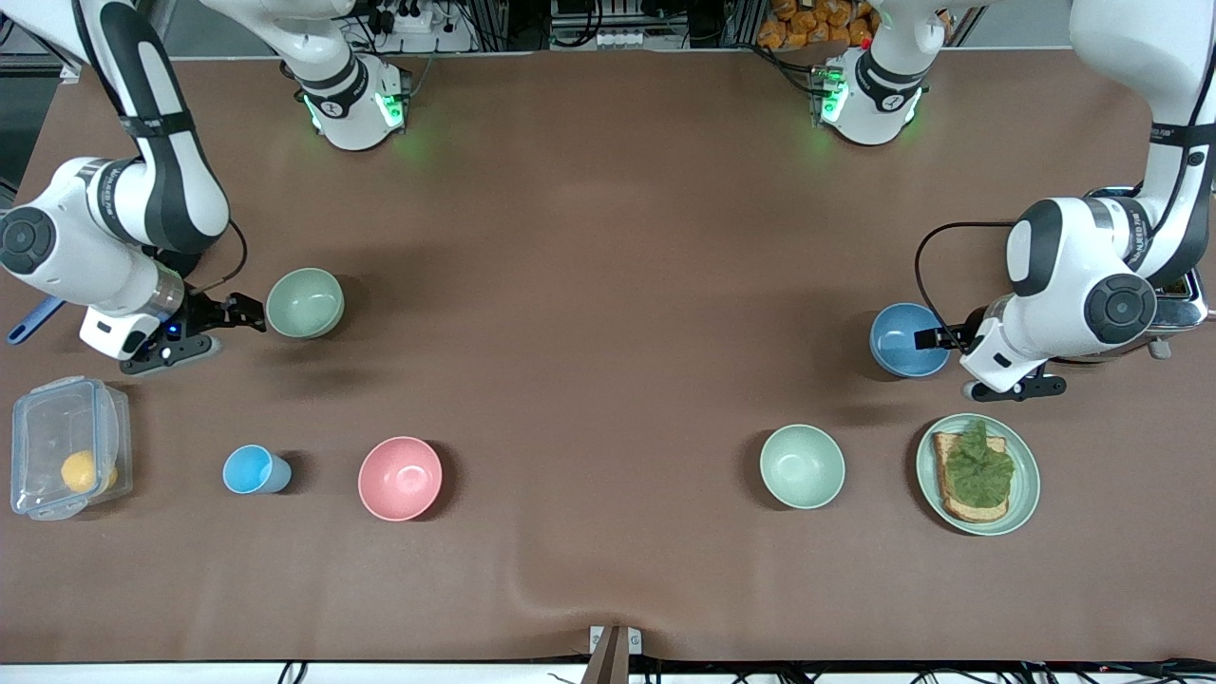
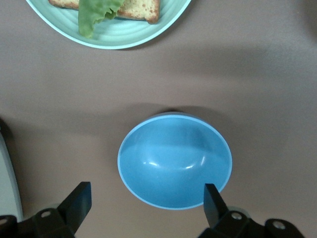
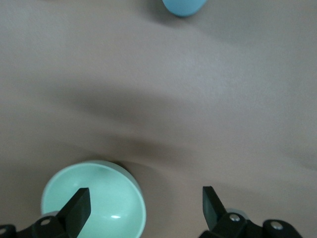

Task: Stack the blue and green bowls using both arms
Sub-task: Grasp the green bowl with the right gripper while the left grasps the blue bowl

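The green bowl's empty opening (image 1: 304,302) matches the blue bowl's width (image 1: 905,340), so the blue bowl will nest inside, its rim raised, when I lower it.
The sage green bowl (image 1: 304,302) stands upright toward the right arm's end of the table. My right gripper (image 1: 250,314) is open beside its rim. In the right wrist view one finger (image 3: 78,208) is over the green bowl's inside (image 3: 106,203) and the other is over bare table, with the gripper (image 3: 146,207) spanning the rim. The blue bowl (image 1: 906,339) stands upright toward the left arm's end. My left gripper (image 1: 936,337) is open at its rim. In the left wrist view the blue bowl (image 2: 174,161) lies just ahead of the gripper (image 2: 147,201), with one finger (image 2: 212,198) at its edge.
Nearer the front camera stand a clear lidded box (image 1: 66,461) with a yellow fruit, a light-blue cup (image 1: 255,470), a pink bowl (image 1: 400,478), a paler mint bowl (image 1: 802,465) and a green plate (image 1: 1024,489) with toast. A metal appliance (image 1: 1183,296) sits under the left arm.
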### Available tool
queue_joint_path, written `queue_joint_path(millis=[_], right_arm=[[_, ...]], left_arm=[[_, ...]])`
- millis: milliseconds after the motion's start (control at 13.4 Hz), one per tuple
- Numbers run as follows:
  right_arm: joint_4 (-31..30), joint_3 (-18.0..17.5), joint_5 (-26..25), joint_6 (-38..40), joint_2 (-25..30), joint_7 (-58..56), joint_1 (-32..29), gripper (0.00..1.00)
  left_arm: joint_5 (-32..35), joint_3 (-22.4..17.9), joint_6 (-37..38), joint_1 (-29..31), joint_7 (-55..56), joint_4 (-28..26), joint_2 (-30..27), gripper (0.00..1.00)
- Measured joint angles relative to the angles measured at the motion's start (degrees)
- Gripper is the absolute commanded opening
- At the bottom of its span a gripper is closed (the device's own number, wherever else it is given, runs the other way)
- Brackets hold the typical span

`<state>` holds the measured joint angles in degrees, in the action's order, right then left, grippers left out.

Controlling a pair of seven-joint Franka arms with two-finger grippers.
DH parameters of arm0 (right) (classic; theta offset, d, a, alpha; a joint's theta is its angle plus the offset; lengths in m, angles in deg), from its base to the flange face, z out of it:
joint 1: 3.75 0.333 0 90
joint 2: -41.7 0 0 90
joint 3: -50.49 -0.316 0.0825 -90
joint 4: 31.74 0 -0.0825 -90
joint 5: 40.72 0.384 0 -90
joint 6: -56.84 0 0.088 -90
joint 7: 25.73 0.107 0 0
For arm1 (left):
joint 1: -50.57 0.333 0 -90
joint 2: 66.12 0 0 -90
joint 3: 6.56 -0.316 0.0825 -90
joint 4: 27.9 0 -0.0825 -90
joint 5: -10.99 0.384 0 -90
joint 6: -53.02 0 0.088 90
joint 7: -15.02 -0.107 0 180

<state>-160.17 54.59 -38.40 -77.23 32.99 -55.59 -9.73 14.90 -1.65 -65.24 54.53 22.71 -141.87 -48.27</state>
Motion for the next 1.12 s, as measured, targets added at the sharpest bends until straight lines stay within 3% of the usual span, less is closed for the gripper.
queue_joint_path(millis=[223, 447, 745, 968, 1117], right_arm=[[-2.0, 0.2, 2.2, -1.0, 0.0, -4.7, -1.6, 1.00], [-5.1, -0.2, 2.4, -5.4, -0.1, -4.8, -1.6, 0.90], [-8.4, -0.3, 6.2, -8.1, -0.8, -5.0, -1.6, 0.87], [-9.0, -0.3, 8.8, -8.2, -2.6, -5.1, -1.6, 0.73], [-9.1, -0.3, 9.1, -8.6, -3.7, -5.1, -1.6, 0.51]], left_arm=[[0.0, 0.0, -2.2, 1.9, -0.9, -1.9, 0.2, 1.00], [0.0, -0.1, -5.6, 4.4, -1.2, -5.1, 0.8, 1.00], [0.0, 0.0, -7.2, 5.8, -1.3, -6.4, 2.3, 1.00], [0.0, 0.0, -8.3, 6.1, -1.3, -6.4, 3.9, 1.00], [0.0, 0.0, -8.6, 6.1, -1.3, -6.4, 4.5, 0.95]])
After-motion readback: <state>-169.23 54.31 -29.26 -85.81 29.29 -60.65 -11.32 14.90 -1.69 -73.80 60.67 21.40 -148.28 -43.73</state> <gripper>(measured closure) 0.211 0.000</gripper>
